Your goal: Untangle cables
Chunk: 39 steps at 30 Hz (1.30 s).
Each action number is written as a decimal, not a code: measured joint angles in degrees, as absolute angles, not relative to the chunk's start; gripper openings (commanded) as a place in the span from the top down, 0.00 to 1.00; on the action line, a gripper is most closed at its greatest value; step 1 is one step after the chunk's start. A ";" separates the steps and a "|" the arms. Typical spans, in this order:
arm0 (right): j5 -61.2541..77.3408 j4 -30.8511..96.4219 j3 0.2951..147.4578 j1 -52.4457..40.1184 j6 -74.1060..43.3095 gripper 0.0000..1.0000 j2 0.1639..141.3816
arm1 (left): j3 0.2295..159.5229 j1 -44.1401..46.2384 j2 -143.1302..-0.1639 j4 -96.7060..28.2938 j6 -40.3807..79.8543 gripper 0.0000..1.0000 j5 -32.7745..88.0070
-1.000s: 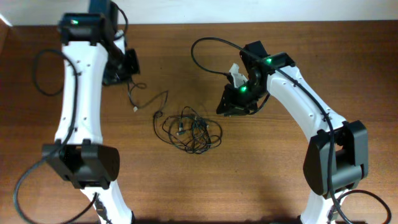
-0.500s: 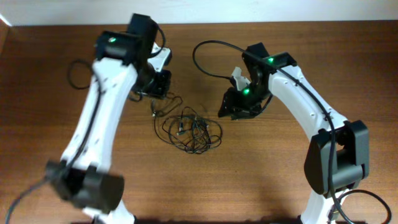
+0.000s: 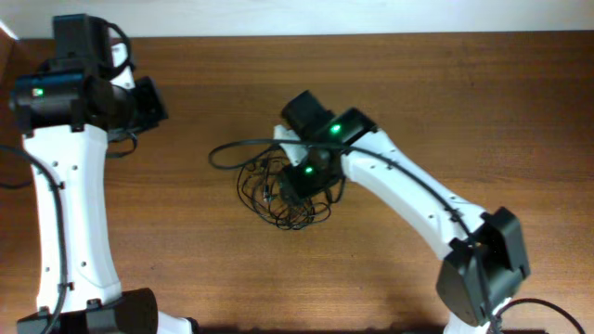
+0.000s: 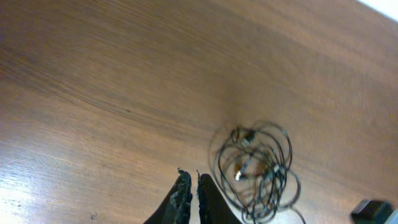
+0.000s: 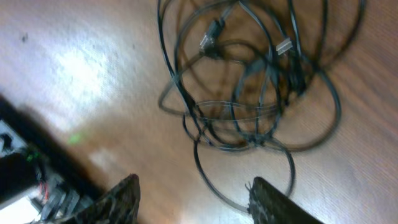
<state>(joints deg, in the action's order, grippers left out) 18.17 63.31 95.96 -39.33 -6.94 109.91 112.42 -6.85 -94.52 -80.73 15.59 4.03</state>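
Observation:
The clump's loose loop (image 5: 209,184) lies under my right gripper, far from my left gripper, so my right gripper should lift it before my left gripper holds the clump.
The cables (image 3: 269,195) lie as one tangled clump of thin black loops with small plug ends in the middle of the table. My right gripper (image 3: 302,178) hovers right over the clump's right side. In the right wrist view it (image 5: 194,186) is open, with the clump (image 5: 249,81) just ahead and one loose loop lying between the fingers. My left gripper (image 3: 151,102) is far off at the back left. In the left wrist view its fingers (image 4: 188,180) are shut with nothing seen between them, and the clump (image 4: 255,168) lies to their right.
The thick black cable of the right arm (image 3: 237,147) arcs over the table just left of the clump. The wooden table (image 3: 464,111) runs to a pale wall at the back. The left arm's white links (image 3: 74,213) stand along the left side.
My left arm has swung from beside the clump back to the far left. My right arm has moved left and now sits over the clump. The separate loose cord is no longer visible.

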 measured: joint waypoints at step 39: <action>22.46 72.36 116.18 -31.07 -2.68 0.96 104.66 | 112.42 -11.03 -94.52 -79.92 17.54 0.92 6.09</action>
